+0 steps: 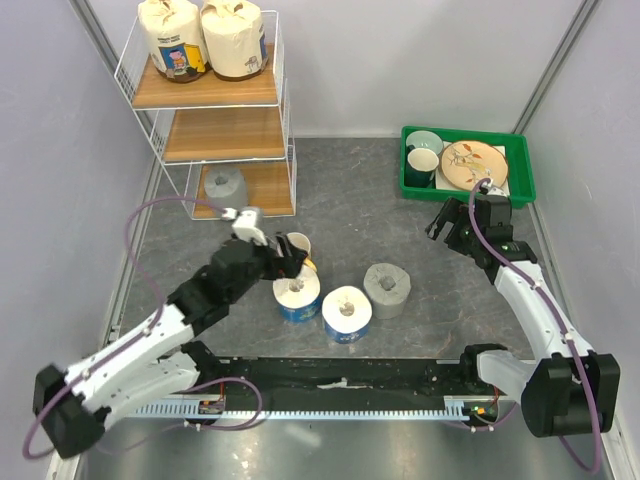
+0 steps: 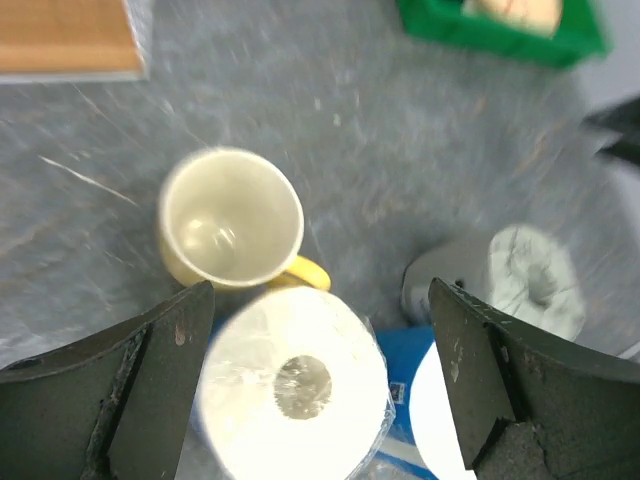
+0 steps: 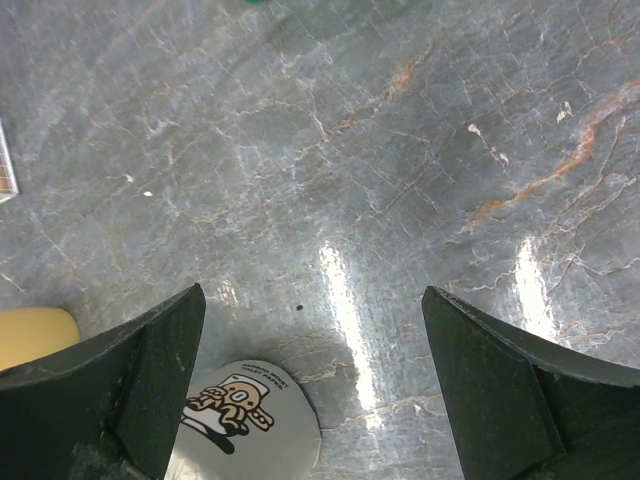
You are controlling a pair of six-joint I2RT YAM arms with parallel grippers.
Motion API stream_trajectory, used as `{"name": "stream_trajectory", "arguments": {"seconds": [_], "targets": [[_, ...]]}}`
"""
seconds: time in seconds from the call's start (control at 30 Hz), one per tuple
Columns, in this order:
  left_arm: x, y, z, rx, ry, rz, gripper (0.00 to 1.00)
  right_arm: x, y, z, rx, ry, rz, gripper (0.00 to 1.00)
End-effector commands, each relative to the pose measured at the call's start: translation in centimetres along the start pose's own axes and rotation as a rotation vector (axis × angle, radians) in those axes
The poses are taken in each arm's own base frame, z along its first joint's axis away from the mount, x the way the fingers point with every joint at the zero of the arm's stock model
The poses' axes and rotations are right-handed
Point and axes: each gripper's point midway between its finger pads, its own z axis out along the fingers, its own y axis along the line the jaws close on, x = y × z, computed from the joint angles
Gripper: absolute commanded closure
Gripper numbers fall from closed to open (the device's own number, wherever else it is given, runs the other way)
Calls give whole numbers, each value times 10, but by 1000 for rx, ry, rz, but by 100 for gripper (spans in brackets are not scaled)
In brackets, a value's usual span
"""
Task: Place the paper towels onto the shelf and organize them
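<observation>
The grey roll is standing upright, and its hole (image 1: 387,283) is open for a finger. My left gripper should keep going toward the roll until its fingers straddle the grey roll's side (image 1: 372,287).
The shelf (image 1: 225,135) stands at the back left. Two cream paper towels (image 1: 168,38) (image 1: 232,36) sit on its top tier and a grey one (image 1: 225,186) on the bottom tier. On the table stand two white-and-blue rolls (image 1: 297,293) (image 1: 347,312) and a grey roll (image 1: 387,288). My left gripper (image 1: 288,265) hovers open over the left white-and-blue roll (image 2: 295,385), one finger (image 2: 170,370) on each side of it, not touching. My right gripper (image 1: 436,224) is open at the right, above bare table, with the grey roll (image 3: 245,420) low in its wrist view.
A yellow mug (image 1: 298,245) (image 2: 232,220) stands upright just behind the left white-and-blue roll. A green tray (image 1: 520,188) with dishes sits at the back right. The second white-and-blue roll (image 2: 435,410) and the grey roll (image 2: 520,280) lie close to my left gripper's right finger.
</observation>
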Motion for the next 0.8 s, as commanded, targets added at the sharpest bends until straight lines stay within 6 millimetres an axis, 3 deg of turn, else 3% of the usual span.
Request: {"name": "stream_trajectory", "arguments": {"seconds": [0.0, 0.1, 0.13, 0.2, 0.43, 0.53, 0.77], "targets": [[2, -47, 29, -9, -11, 138, 6, -22, 7, -15, -16, -93, 19, 2], [22, -94, 43, 83, 30, 216, 5, -22, 5, -19, -11, -103, 23, 2], [25, -100, 47, 95, 41, 233, 5, -21, 5, -20, -10, -102, 25, 2], [21, -123, 54, 152, 26, 229, 5, -23, 2, -21, 7, -113, 26, 2], [34, -150, 81, 207, 70, 283, 5, -22, 1, -20, 15, -108, 23, 2], [51, -156, 92, 230, 120, 308, 5, -23, -1, -19, 22, -108, 21, 2], [78, -174, 88, 341, 203, 365, 10, -21, -4, -17, 35, -104, 22, 2]]}}
